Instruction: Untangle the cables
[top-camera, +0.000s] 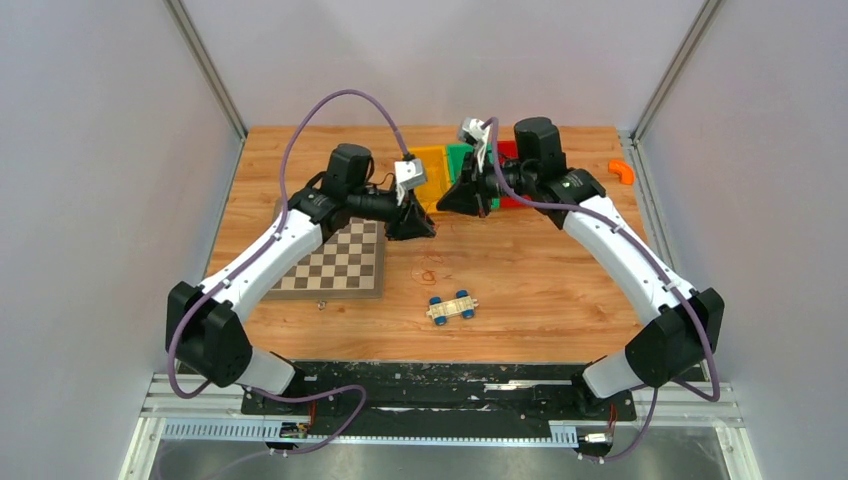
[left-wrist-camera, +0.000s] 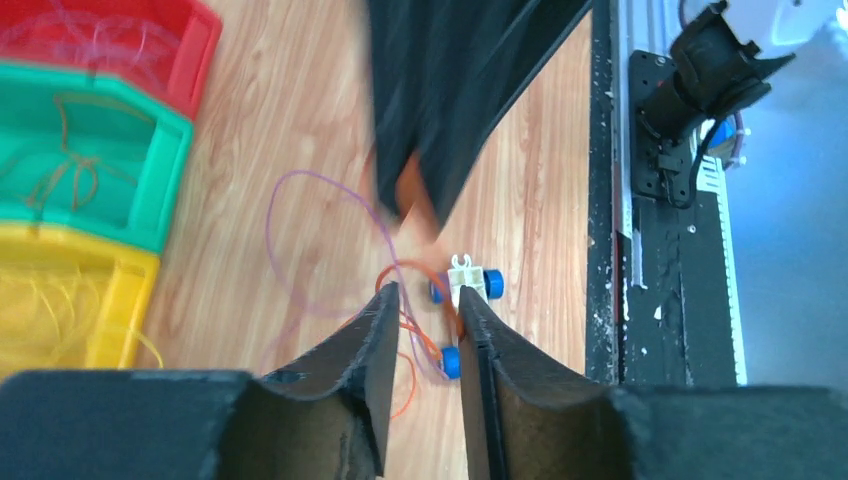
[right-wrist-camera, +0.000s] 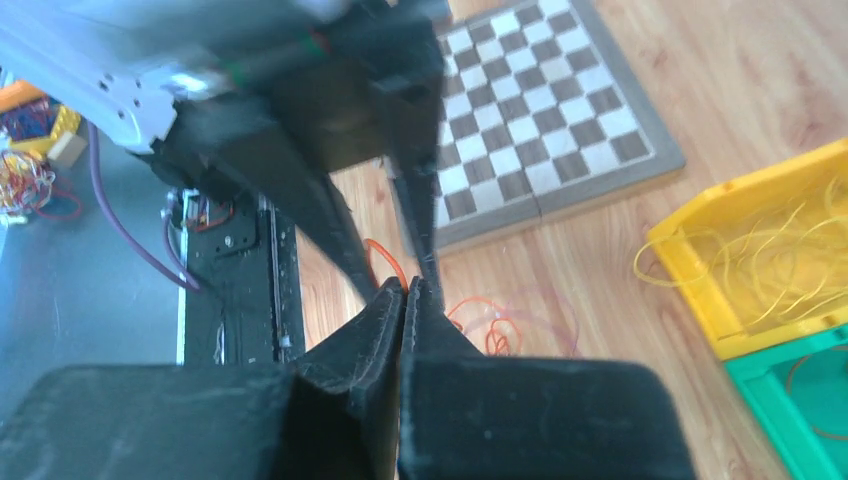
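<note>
The robot's right gripper should lift the strand of cable at its tip (right-wrist-camera: 388, 254) high until the loops hang clear, because the orange cable lies in bunched loops (top-camera: 428, 268) below the grippers.
The cables on the table are thin orange loops (left-wrist-camera: 418, 345) and a faint purple loop (left-wrist-camera: 300, 235), also visible as an orange tangle (right-wrist-camera: 488, 322) in the right wrist view. My left gripper (left-wrist-camera: 428, 292) hovers over them, open, with orange strands lying below the gap between its fingers. My right gripper (right-wrist-camera: 405, 285) is shut, and an orange strand (right-wrist-camera: 384, 254) runs up to its tip. Both grippers meet tip to tip above mid-table, left gripper (top-camera: 425, 230) and right gripper (top-camera: 443, 207). More thin cables lie in the bins.
Yellow bin (top-camera: 428, 160), green bin (top-camera: 459, 155) and red bin (top-camera: 508, 150) stand at the back. A chessboard (top-camera: 340, 262) lies on the left. A small toy car with blue wheels (top-camera: 452, 307) sits near the cables. An orange piece (top-camera: 622, 172) is at the far right.
</note>
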